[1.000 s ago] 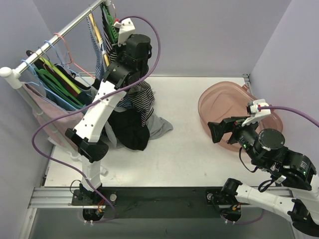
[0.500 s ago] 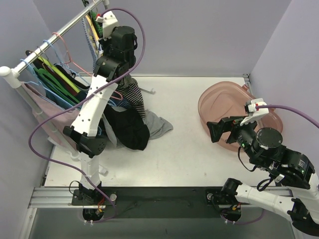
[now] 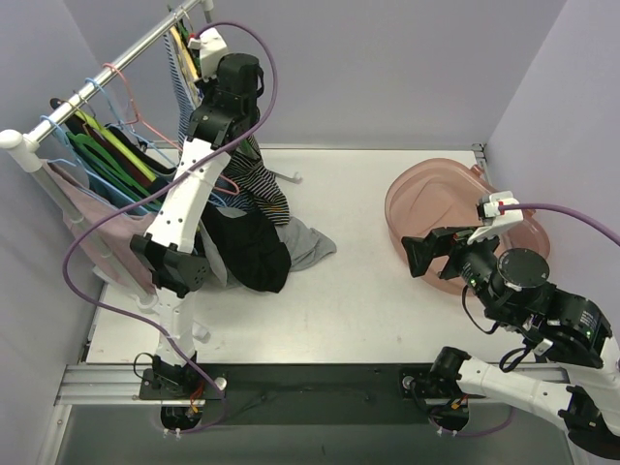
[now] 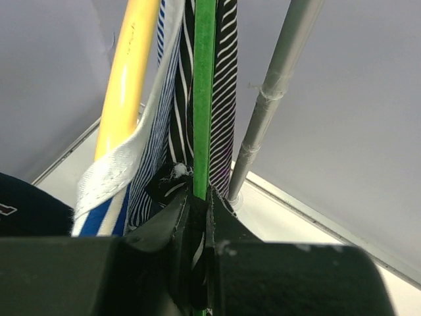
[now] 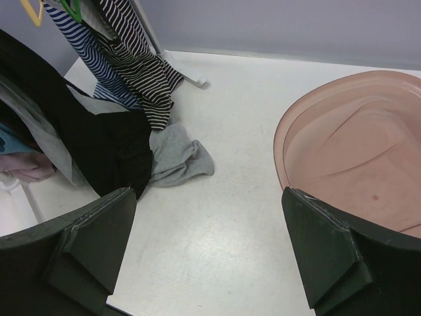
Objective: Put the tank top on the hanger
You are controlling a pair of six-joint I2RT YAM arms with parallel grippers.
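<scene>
My left gripper keeps moving to the clothes rail [image 3: 172, 19] until the hook rests there, because the green hanger [image 4: 204, 99] fits the gap between the yellow hanger and the grey upright.
My left gripper [image 4: 199, 204] is shut on the green hanger [image 4: 202, 99], its jaws pinched on the thin green bar. The black-and-white striped tank top [image 4: 225, 99] hangs on that hanger, on both sides of the bar. In the top view the left gripper [image 3: 207, 74] is raised at the far end of the clothes rail [image 3: 97, 87], and the tank top [image 3: 258, 180] drapes down below it toward the table. The tank top also shows in the right wrist view [image 5: 141, 66]. My right gripper [image 3: 426, 254] is open and empty, held high above the table beside the pink tub.
A yellow hanger [image 4: 128, 72] with a blue-and-white striped garment [image 4: 148, 171] hangs just left of the green one. The rail's grey upright [image 4: 276, 85] stands just right. Black cloth [image 3: 252, 252] and grey cloth [image 3: 312, 247] lie under the rail. The pink tub [image 3: 426, 199] sits right.
My left arm has carried the hanger and tank top down and left, toward the rail's far end, then nearly stopped. The right arm has not moved.
</scene>
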